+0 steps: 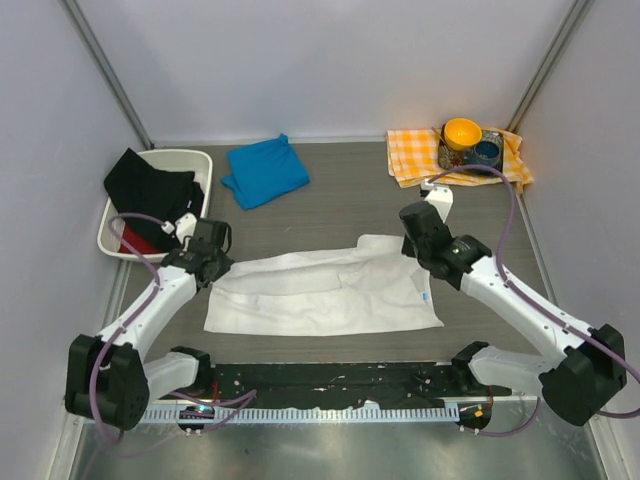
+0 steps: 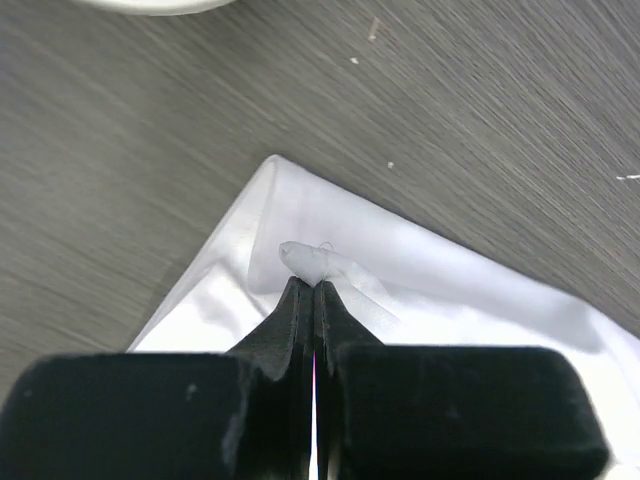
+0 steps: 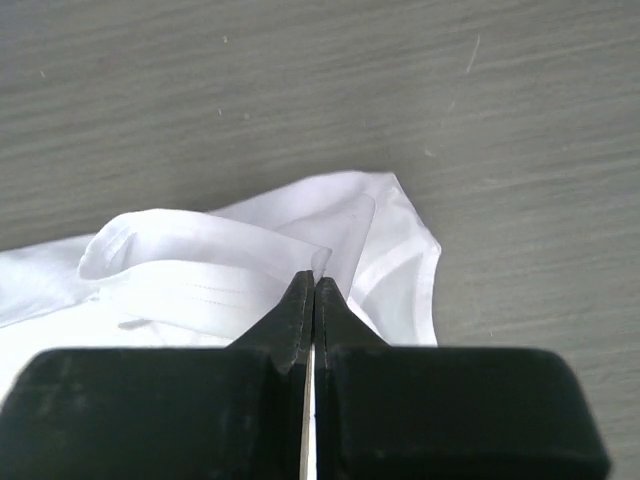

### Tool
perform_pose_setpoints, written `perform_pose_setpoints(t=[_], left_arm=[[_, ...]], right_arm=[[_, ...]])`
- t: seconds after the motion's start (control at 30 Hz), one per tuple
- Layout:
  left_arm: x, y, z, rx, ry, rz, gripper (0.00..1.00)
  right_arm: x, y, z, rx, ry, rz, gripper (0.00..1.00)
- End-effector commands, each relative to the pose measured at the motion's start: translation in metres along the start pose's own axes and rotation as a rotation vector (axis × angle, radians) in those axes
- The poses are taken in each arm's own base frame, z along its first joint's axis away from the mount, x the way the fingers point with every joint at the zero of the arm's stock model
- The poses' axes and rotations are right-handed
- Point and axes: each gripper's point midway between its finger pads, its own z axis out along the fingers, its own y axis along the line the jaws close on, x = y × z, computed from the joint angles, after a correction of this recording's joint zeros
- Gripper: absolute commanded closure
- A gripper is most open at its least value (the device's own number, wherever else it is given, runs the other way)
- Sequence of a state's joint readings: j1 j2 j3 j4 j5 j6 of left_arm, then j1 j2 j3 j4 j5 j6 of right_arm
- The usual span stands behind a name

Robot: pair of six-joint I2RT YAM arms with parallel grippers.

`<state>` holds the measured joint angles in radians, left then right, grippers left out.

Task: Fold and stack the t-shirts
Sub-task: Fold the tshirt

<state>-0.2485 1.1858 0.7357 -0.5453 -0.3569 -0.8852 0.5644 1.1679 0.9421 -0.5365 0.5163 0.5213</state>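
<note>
The robot's right gripper is pinching the white fold [image 1: 381, 264] over the flat white t-shirt, so it should keep pulling the fold toward the t-shirt's near hem [image 1: 395, 329] and let go of it there.
The white t-shirt [image 1: 320, 292] lies partly folded in the middle of the table. My left gripper [image 1: 212, 262] is shut on its upper left corner; a pinch of white cloth [image 2: 305, 262] bunches at the closed fingertips. My right gripper [image 1: 418, 248] is shut on its upper right edge, a white fold [image 3: 322, 262] held between the tips, with the shirt's hem [image 3: 405, 270] lying just beyond. The blue t-shirt [image 1: 265, 170] lies as a small folded square at the back, left of centre, apart from both grippers.
A white bin [image 1: 165, 165] with black and red cloth stands at the back left. An orange-and-white checked cloth [image 1: 412, 158] at the back right carries a tray with an orange bowl [image 1: 461, 131] and a blue cup [image 1: 487, 152]. Walls enclose the table.
</note>
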Motion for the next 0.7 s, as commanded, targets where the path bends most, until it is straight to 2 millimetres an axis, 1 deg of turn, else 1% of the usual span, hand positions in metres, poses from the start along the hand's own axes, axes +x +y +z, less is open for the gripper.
perform_pose_setpoints(t=[0.0, 0.03, 0.1, 0.23, 0.3, 0.37, 0.4, 0.57, 0.6, 0.67], left_arm=[[-0.007, 0.022, -0.011, -0.046, -0.086, -0.063, 1.0], [-0.002, 0.027, -0.011, -0.058, -0.078, -0.062, 1.0], [-0.003, 0.031, -0.015, -0.052, -0.091, -0.078, 1.0], [0.002, 0.04, -0.014, -0.073, -0.094, -0.077, 1.0], [0.006, 0.043, -0.012, -0.086, -0.083, -0.069, 1.0], [0.012, 0.043, -0.011, -0.081, -0.062, -0.067, 1.0], [0.015, 0.044, -0.01, -0.081, -0.056, -0.068, 1.0], [0.023, 0.047, -0.008, -0.073, -0.041, -0.084, 1.0], [0.026, 0.049, -0.008, -0.075, -0.034, -0.088, 0.98], [0.029, 0.05, -0.009, -0.07, -0.028, -0.097, 0.94]], right_arm=[[0.028, -0.012, -0.019, 0.028, 0.036, 0.026, 0.99], [0.034, -0.015, -0.024, 0.028, 0.044, 0.022, 0.99], [0.049, -0.01, -0.031, 0.009, 0.065, 0.028, 0.99], [0.069, -0.008, -0.044, 0.002, 0.098, 0.019, 0.99], [0.078, -0.007, -0.049, 0.005, 0.109, 0.005, 0.99], [0.085, -0.011, -0.053, 0.025, 0.117, 0.015, 0.99], [0.09, -0.008, -0.056, 0.016, 0.121, 0.005, 0.99], [0.11, -0.009, -0.07, 0.008, 0.15, 0.036, 0.99], [0.117, -0.012, -0.07, 0.018, 0.162, 0.026, 0.99], [0.129, -0.012, -0.074, 0.013, 0.184, 0.027, 0.99]])
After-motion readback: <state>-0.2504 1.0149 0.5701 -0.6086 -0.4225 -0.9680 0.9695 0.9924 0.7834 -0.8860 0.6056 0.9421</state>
